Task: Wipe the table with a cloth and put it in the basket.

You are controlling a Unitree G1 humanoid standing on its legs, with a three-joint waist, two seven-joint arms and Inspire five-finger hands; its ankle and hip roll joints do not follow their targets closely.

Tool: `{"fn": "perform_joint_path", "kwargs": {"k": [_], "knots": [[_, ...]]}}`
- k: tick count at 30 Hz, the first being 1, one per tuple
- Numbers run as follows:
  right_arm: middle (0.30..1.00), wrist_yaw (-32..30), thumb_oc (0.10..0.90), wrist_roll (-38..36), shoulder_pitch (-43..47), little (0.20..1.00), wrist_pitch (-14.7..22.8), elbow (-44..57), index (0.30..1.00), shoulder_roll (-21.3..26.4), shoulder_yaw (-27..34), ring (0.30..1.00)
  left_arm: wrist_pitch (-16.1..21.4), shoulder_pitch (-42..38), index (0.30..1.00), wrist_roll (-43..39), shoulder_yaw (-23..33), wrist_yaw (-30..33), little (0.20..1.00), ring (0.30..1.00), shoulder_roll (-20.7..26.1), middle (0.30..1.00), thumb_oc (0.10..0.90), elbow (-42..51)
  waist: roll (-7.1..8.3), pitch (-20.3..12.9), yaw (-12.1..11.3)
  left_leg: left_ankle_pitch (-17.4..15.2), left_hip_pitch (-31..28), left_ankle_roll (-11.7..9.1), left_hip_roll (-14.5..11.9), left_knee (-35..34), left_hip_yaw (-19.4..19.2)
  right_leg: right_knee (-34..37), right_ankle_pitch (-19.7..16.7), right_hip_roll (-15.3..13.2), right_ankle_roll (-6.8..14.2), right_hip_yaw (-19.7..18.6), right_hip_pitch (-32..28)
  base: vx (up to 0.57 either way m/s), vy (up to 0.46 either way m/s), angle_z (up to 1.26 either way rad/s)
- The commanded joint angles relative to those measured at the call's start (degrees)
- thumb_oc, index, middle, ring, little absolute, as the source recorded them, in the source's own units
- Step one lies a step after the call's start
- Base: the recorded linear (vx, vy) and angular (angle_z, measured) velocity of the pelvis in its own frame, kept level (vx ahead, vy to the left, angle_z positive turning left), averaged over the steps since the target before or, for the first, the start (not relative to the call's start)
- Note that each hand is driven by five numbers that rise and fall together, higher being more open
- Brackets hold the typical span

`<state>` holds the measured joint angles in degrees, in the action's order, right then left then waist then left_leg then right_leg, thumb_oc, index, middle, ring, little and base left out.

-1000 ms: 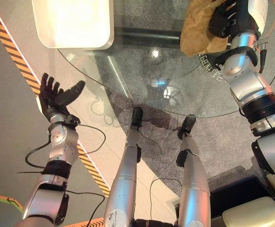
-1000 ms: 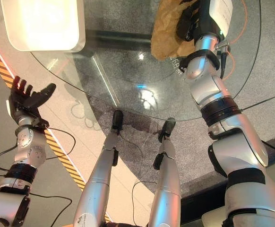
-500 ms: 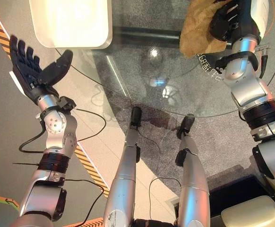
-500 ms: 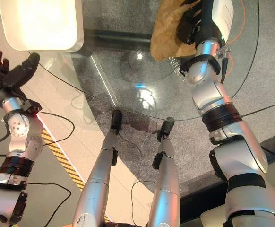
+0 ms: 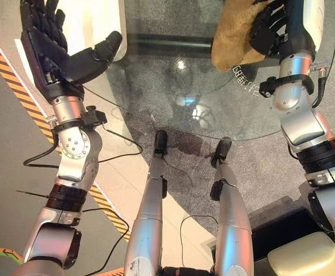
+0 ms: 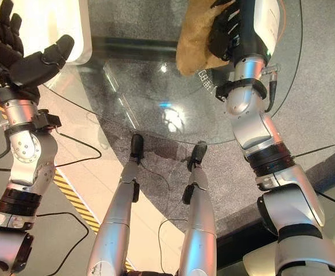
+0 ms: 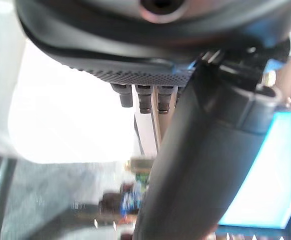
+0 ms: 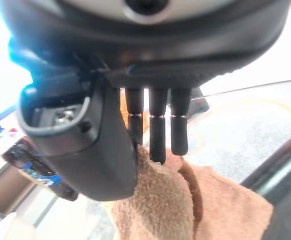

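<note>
I expect the tan cloth (image 5: 232, 31) to stay gathered in crumpled folds when I carry it to the basket, because it is bunched (image 5: 247, 47) under my right gripper.
A tan cloth (image 5: 231, 37) lies bunched on the round glass table (image 5: 173, 109) at its far right. My right hand (image 5: 269, 29) grips the cloth between its thumb and fingers. In the right wrist view its fingers (image 8: 158, 125) hang straight down, their tips touching the cloth (image 8: 155, 200). My left hand (image 5: 52, 46) is raised at the left, open, with its fingers spread and its thumb out. It holds nothing. Behind it the white basket (image 5: 92, 20) stands on the table's far left part. In the left wrist view the fingers (image 7: 143, 97) are straight.
Black-and-yellow striped tape (image 5: 18, 92) runs across the floor at the left. Grey carpet and a dark bar (image 5: 167, 43) show through the glass. A cream-coloured object (image 5: 305, 256) sits at the lower right.
My left hand has risen from beside the table's edge to in front of the basket and stayed open. The right hand and cloth have slid a little to the left.
</note>
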<state>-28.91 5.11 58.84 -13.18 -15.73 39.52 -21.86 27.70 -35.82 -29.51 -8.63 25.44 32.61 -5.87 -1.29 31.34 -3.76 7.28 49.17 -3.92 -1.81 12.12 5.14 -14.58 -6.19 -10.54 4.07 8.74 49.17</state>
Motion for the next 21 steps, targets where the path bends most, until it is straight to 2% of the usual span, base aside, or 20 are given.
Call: {"fn": "perform_joint_path", "kwargs": {"k": [1,10,21], "knots": [[0.3,-1.24,0.1,4.99,2.89,0.2,5.26,10.41,0.3,2.86,4.17,0.3,2.63,-2.83,0.9,4.04,1.59,-2.38,0.9,0.9,2.97,0.9,0.8,7.31,0.08,-1.55,-0.27,-3.41,-1.02,2.74,0.26,3.43,-3.88,-2.9,2.67,1.82,0.53,-1.67,-2.01,0.0,0.0,0.0],[0.3,-0.42,0.1,6.13,2.8,0.2,7.76,17.03,0.3,1.24,5.15,0.3,-0.23,-5.53,0.9,6.8,-1.82,-4.95,0.9,0.9,1.54,0.9,0.8,8.53,0.69,-1.55,0.98,-3.3,-1.33,2.83,0.21,3.37,-4.38,-2.72,2.21,2.13,0.76,-2.52,-2.05,0.0,0.004,-0.02],[0.3,0.45,0.1,7.1,3.32,0.2,10.66,22.6,0.3,-0.63,5.67,0.3,-2.32,-9.67,0.9,9.13,-4.05,-3.79,0.9,0.9,0.03,0.9,0.8,6.88,1.68,-1.55,2.19,-3.19,-1.91,2.72,-0.08,3.33,-4.7,-2.68,2.04,2.53,0.83,-3.18,-2.39,0.0,0.001,-0.01]]}}
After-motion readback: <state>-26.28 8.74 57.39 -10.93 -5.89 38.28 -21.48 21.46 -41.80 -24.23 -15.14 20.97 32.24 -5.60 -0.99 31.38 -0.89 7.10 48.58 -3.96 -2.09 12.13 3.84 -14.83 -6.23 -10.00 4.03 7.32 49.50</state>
